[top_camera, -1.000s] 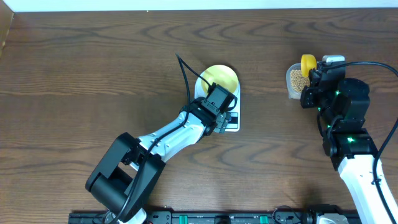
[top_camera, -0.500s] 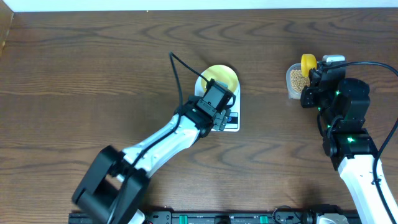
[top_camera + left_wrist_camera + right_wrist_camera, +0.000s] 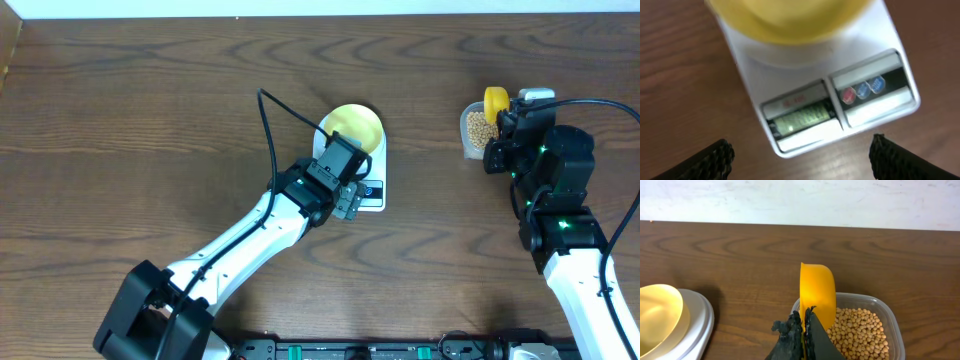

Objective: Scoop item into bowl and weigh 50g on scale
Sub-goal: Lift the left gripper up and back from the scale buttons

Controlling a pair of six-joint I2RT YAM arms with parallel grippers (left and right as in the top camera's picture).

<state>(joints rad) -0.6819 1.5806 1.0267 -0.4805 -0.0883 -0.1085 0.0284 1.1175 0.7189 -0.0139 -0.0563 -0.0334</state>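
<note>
My left arm is covering the scale's display [image 3: 802, 120] beside the bowl. Next, my left gripper moves back to the scale's side [image 3: 318, 144] before my right gripper pours beans.
The pale yellow bowl [image 3: 355, 127] stands on the white scale [image 3: 374, 200], and no beans show inside it. In the left wrist view the bowl [image 3: 790, 20] fills the top, with the scale's [image 3: 805, 75] lit display and buttons below it. My left gripper [image 3: 345, 198] hangs open just off the display end, fingers wide apart around the scale's near edge [image 3: 801, 150]. The item, tan beans [image 3: 860, 335], lies in a clear tub [image 3: 480, 128]. My right gripper [image 3: 805, 327] is shut on the handle of a yellow scoop [image 3: 817, 297] held on edge over the tub's left rim.
The tub [image 3: 892, 330] sits at the table's far right, about a hand's width right of the scale [image 3: 700, 322]. A pale wall [image 3: 800, 200] runs behind the table's back edge. A black rail [image 3: 330, 350] lines the front edge.
My left arm has swung its elbow out to the left and the gripper has drawn slightly back from the bowl toward the scale's display end. The right arm and scoop have not moved.
</note>
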